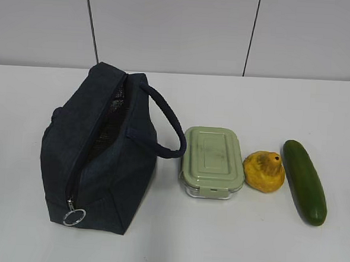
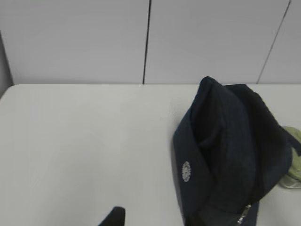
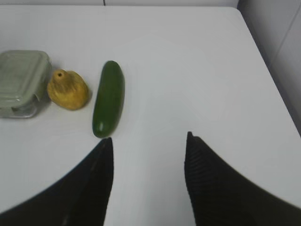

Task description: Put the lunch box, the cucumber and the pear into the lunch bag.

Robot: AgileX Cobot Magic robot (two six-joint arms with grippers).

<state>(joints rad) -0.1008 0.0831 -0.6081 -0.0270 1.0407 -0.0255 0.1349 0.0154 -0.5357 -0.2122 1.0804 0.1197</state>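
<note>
The navy lunch bag's zipper (image 1: 116,175) is open along a narrow gap (image 1: 108,127) between the bag's soft edges, so the bag's opening will stretch wide when I push the cucumber in.
The navy lunch bag (image 1: 99,162) stands at the table's left with its zipper undone, dark lining showing and the ring pull (image 1: 73,217) at the front. To its right lie, in a row, the green-lidded lunch box (image 1: 213,162), the yellow pear (image 1: 264,171) and the cucumber (image 1: 304,181). Neither gripper shows in the exterior view. My right gripper (image 3: 147,139) is open over bare table; the cucumber (image 3: 109,98) ends just past its left fingertip, with the pear (image 3: 68,89) and lunch box (image 3: 21,82) further left. My left gripper (image 2: 153,219) hovers open left of the bag (image 2: 230,150); both fingertips show.
The white table (image 1: 215,246) runs back to a grey panelled wall (image 1: 169,30). The bag's padded handle (image 1: 166,121) loops out toward the lunch box. The table's right edge (image 3: 268,70) shows in the right wrist view. A sliver of the lunch box (image 2: 292,162) peeks out behind the bag.
</note>
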